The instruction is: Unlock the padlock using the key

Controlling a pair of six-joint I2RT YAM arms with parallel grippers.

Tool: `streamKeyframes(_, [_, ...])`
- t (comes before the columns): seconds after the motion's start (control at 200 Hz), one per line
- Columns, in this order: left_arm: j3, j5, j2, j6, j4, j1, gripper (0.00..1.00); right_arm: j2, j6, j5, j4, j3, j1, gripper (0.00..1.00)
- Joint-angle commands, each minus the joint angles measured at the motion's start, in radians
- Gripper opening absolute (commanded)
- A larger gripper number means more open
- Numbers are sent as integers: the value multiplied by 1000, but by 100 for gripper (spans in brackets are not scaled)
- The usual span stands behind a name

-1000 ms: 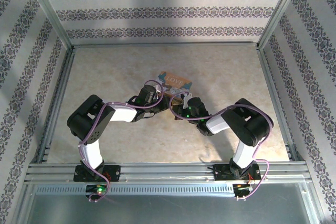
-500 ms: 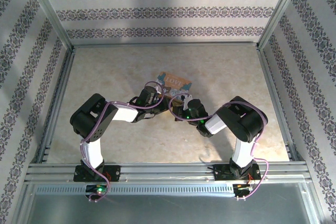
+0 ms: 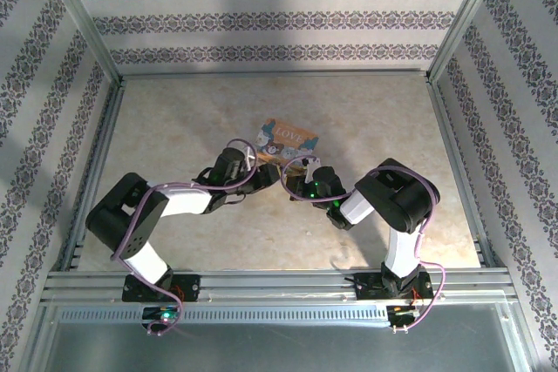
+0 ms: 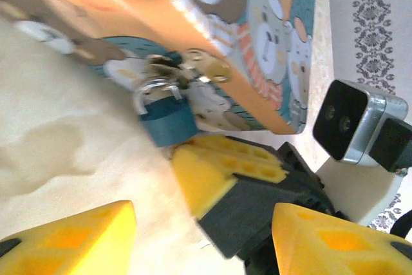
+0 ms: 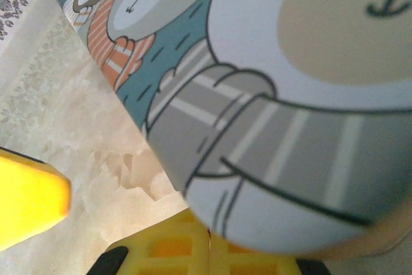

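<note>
The robot's right gripper crowds the space under the padlock, so next the left gripper moves back first, then lines up and grips the padlock's body by its sides.
A small blue padlock with a silver shackle hangs from the brass hasp of an orange cartoon-printed box. In the top view the box lies mid-table. My right gripper is shut, its yellow tips touching the underside of the padlock body. The key is hidden; I cannot tell whether it sits between those tips. My left gripper is open, set back from the padlock, with nothing between its fingers. Up close, the right gripper sits pressed under the box's side.
Both arms meet in front of the box, gripper tips nearly touching. The right wrist's camera housing sits close to my left gripper's right finger. Aluminium rails and patterned walls ring the beige table.
My left gripper has opened and drawn back from the padlock. The left arm's elbow has swung down and to the left. The right arm has barely moved.
</note>
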Motion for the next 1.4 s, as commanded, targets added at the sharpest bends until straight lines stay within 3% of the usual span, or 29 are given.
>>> streamKeyframes(0.0, [-57,-14,-81,9,3,48,59,0,20,7,5,-24,9,0])
streamKeyframes(0.435, [-256,38,-306,-23,59,219,62,-115,97,52,-177,-16,70,0])
streamKeyframes(0.78, [-293,65,-330,-86,116,221,61,-165,286,26,-239,-1,95,0])
streamKeyframes(1.104, [-315,99,-226,-197,306,200,56,-170,458,-17,-239,14,114,0])
streamKeyframes(1.394, [-288,91,-130,-223,391,145,54,-212,492,-9,-276,31,122,0])
